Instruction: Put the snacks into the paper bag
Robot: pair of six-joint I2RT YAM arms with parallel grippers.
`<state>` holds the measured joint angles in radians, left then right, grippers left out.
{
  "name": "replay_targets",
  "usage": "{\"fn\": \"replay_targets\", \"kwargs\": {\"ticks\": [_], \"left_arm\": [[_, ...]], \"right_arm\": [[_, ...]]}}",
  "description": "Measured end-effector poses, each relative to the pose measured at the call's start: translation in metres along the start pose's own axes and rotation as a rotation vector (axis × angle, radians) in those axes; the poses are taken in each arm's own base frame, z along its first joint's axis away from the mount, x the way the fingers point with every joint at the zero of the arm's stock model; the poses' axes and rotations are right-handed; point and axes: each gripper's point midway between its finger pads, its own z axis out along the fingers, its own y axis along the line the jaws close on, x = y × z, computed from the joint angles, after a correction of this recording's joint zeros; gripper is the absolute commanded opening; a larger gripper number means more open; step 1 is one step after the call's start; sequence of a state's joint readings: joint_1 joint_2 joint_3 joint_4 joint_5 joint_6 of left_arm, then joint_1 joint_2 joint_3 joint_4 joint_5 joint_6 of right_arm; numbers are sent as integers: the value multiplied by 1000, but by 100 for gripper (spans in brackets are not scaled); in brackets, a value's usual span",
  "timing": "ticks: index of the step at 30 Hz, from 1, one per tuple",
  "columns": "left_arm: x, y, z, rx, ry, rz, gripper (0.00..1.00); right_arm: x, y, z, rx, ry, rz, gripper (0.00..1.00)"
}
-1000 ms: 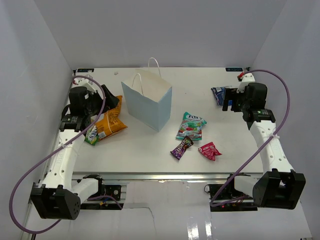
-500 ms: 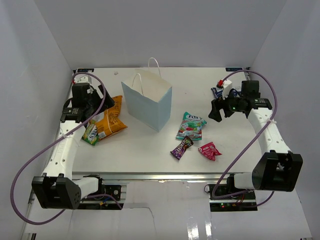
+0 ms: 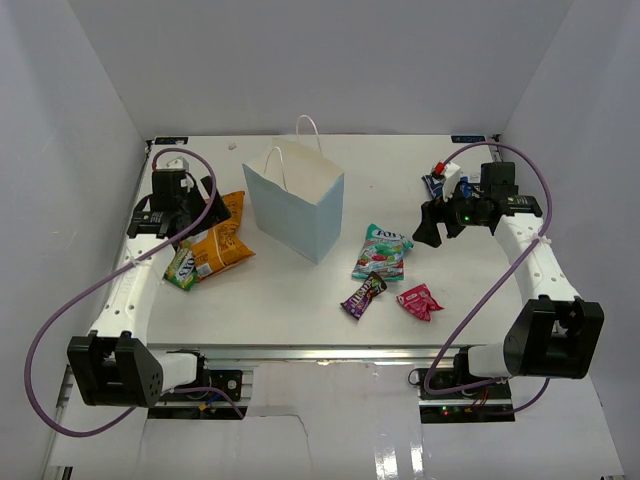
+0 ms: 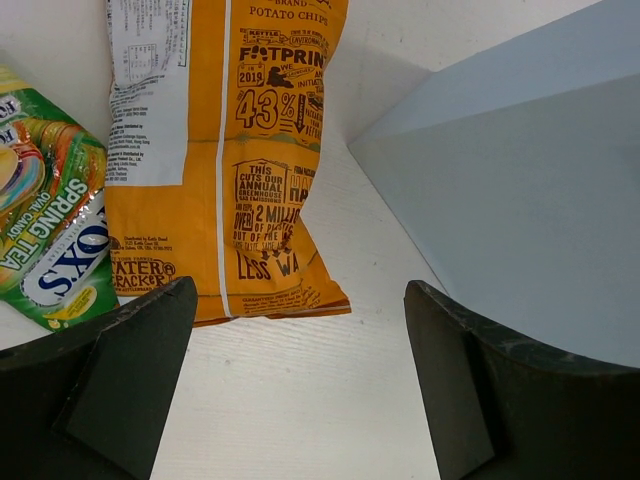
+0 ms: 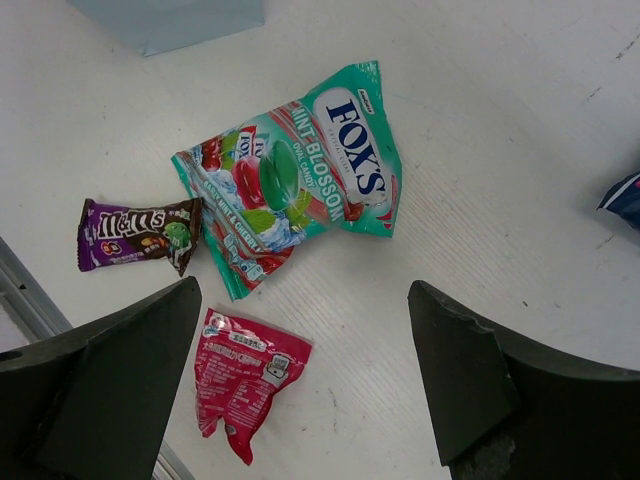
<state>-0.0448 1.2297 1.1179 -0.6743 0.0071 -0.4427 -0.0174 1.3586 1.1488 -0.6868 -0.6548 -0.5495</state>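
Observation:
The bag's side is slack and creased (image 4: 268, 238), so the orange chip bag (image 3: 222, 243) should bunch up at the grip while its far end stays spread when I lift it.
The pale blue paper bag (image 3: 296, 200) stands upright at the table's middle back; its side shows in the left wrist view (image 4: 520, 200). The orange chip bag (image 3: 218, 240) (image 4: 230, 150) and the green-yellow packet (image 3: 183, 268) (image 4: 45, 230) lie left of it. My left gripper (image 3: 190, 205) (image 4: 300, 390) is open and empty above the chip bag's end. The teal-red packet (image 3: 382, 251) (image 5: 290, 175), purple packet (image 3: 363, 294) (image 5: 138, 233) and pink-red packet (image 3: 419, 300) (image 5: 240, 375) lie front right. My right gripper (image 3: 432, 222) (image 5: 305, 385) is open and empty above them. The blue-white bag (image 3: 433, 184) (image 5: 625, 195) lies behind it.
White walls close in the table on the left, back and right. A metal rail (image 3: 320, 352) runs along the front edge, near the purple packet and the pink-red packet.
My right arm has swung left from beside the blue-white bag to over the table beside the teal-red packet. My left gripper has come down toward the orange chip bag.

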Motion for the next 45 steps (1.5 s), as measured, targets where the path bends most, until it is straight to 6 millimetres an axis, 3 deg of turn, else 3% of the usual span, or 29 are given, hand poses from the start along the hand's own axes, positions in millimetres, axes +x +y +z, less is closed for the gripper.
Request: {"fn": "replay_targets", "kwargs": {"ticks": [5,12,18,24,28,32,35,42,45], "left_arm": [[6,9,14,-33,17,29,86],[38,34,75,-142,193,97,82],[29,30,115,-181,226,165,80],[34,30,135,-246,239,247,76],[40,37,139,-287,246,264,67],[41,44,140,-317,237,268,35],[43,48,138,-333,227,260,27],[44,52,110,-332,195,221,3],[31,49,94,-301,158,174,0]], "right_arm": [[0,0,0,0,1,10,90],[2,0,2,-6,6,25,90],[5,-1,6,-15,17,39,90],[6,-2,7,-15,18,40,90],[6,-2,6,-14,18,40,90],[6,-2,6,-14,17,40,90],[6,-2,6,-16,16,40,90],[6,-1,6,-16,16,41,90],[6,-1,6,-16,16,41,90]]}}
